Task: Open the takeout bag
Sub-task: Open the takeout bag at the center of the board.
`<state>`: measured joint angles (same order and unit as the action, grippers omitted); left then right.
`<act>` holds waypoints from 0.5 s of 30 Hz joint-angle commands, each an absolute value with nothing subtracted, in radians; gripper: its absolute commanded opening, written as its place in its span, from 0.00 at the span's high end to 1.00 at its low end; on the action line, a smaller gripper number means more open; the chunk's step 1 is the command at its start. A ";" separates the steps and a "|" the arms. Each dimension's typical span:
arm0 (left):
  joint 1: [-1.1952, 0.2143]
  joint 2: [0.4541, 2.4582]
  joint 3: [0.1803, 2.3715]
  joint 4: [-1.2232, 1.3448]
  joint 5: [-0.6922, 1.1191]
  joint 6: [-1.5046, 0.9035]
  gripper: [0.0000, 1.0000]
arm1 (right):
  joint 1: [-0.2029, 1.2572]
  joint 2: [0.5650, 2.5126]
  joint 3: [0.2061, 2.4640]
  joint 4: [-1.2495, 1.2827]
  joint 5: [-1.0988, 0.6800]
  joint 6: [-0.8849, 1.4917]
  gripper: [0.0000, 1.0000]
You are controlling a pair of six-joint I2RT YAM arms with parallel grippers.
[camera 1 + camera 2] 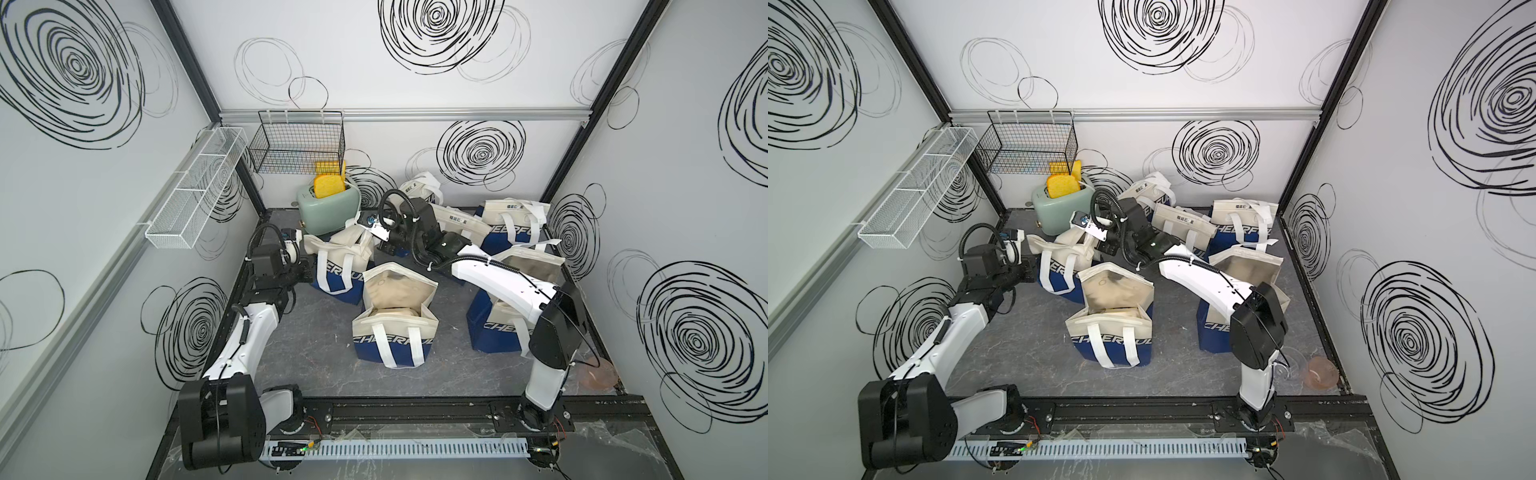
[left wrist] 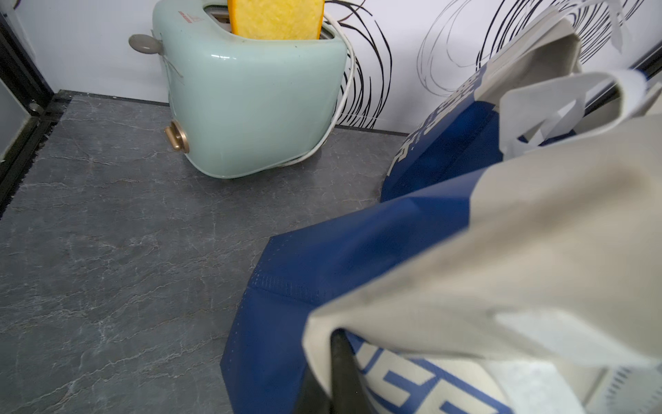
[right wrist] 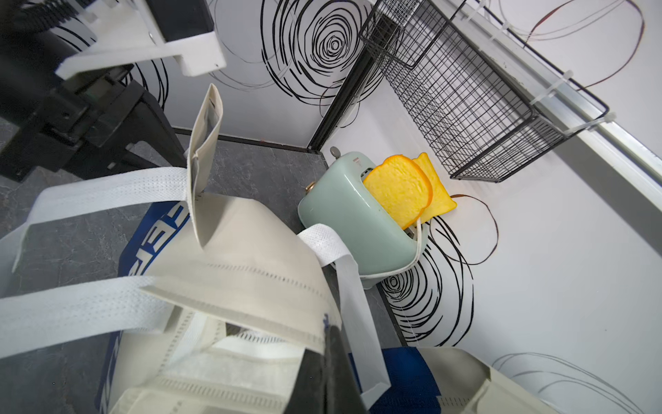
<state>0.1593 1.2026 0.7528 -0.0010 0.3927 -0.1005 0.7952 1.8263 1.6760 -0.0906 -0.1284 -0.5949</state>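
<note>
Next, I open my right gripper, move it back and grab the bag's rim at the side of the opening, because the takeout bag's beige top (image 3: 265,252) bends crooked over the bag's narrow opening.
The takeout bag (image 1: 337,266) (image 1: 1059,266), beige on top and blue below with white handles, stands at the back left in front of the toaster. My left gripper (image 1: 308,271) (image 1: 1030,271) is at its left side, and in the left wrist view it (image 2: 335,372) is shut on the beige rim (image 2: 501,251). From the right, my right gripper (image 1: 384,246) (image 1: 1105,246) reaches in. In the right wrist view it (image 3: 327,362) is shut on the beige top flap (image 3: 233,251). The bag's mouth is pulled a little apart between the two grips.
A mint toaster (image 1: 328,208) with yellow bread slices stands right behind the bag. An open bag (image 1: 395,307) sits mid-table, and more bags (image 1: 511,224) crowd the back right and right (image 1: 494,328). A black wire basket (image 1: 297,143) and a white wire shelf (image 1: 195,187) hang on the walls.
</note>
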 commanded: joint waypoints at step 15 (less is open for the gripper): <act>0.212 1.168 0.711 -0.024 0.359 -0.441 1.00 | 0.856 1.752 1.678 -0.054 -0.131 -0.459 0.45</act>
